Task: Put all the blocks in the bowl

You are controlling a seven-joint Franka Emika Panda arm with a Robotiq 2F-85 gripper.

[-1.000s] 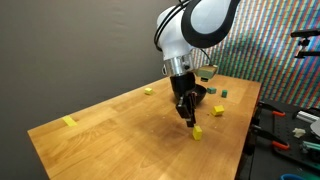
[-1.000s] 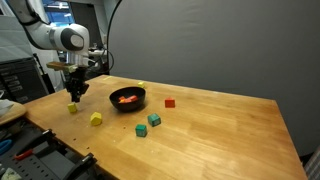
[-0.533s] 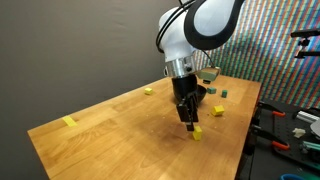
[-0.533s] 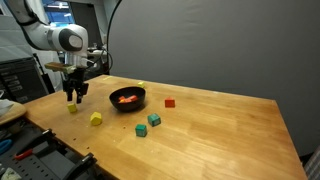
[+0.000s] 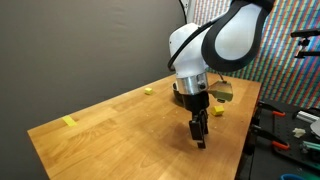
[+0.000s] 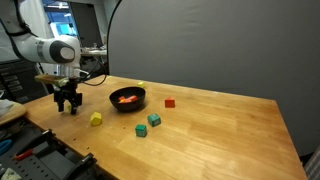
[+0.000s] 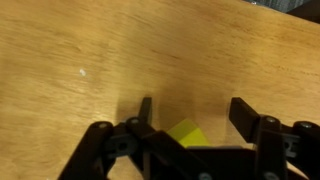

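The yellow block (image 7: 187, 132) sits at an angle to the gripper's open fingers, so the robot should lift clear, turn its gripper and take hold of the block squarely across its flat sides (image 7: 200, 137).
My gripper (image 7: 193, 110) stands open low over the table, its two black fingers on either side of a yellow block (image 7: 187, 133) with a gap to each finger. In both exterior views the gripper (image 5: 199, 138) (image 6: 68, 106) sits near the table's front edge and in one of them hides that block. The black bowl (image 6: 113, 100) lies further along the table with red and orange blocks (image 6: 125, 98) inside. Loose on the wood are a yellow block (image 6: 96, 119), a green block (image 6: 154, 120), a teal block (image 6: 141, 130) and a red block (image 6: 169, 102).
A flat pale-yellow strip (image 5: 69, 122) lies near a table corner. Another yellow block (image 5: 148, 91) rests near the far edge. Tools and clutter (image 5: 290, 130) sit on a bench beside the table. A dark backdrop (image 6: 220, 45) stands behind it.
The gripper has moved toward the table's edge and down over the yellow block, and its jaws have spread apart from nearly shut.
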